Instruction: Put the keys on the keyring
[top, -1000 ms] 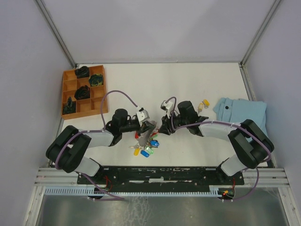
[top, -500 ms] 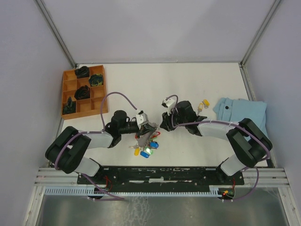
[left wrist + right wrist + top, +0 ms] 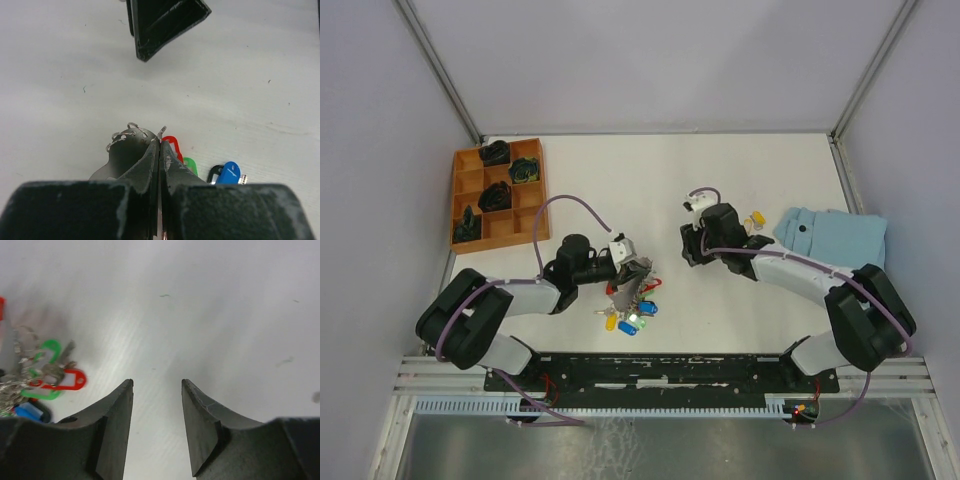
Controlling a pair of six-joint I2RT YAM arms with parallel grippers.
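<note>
The nearer yellow-tagged key sits clear of the keyring in my left gripper, so my open right gripper should keep going until its fingers close on that key.
The keyring lies near the table's front middle with blue, green, yellow and red tagged keys clustered on it. My left gripper is shut on a thin metal ring of the keyring. In the left wrist view, red, green and blue tags lie just right of the jaws. My right gripper is open and empty, to the right of the cluster and apart from it. The right wrist view shows the keys at its left edge. Two yellow-tagged keys lie further right.
An orange compartment tray with dark objects stands at the back left. A folded blue cloth lies at the right edge, beside the yellow-tagged keys. The right gripper's fingers show at the top of the left wrist view.
My right gripper has pulled away from the key cluster, moving right and back, open and empty. My left gripper stays shut on the keyring and has barely moved.
</note>
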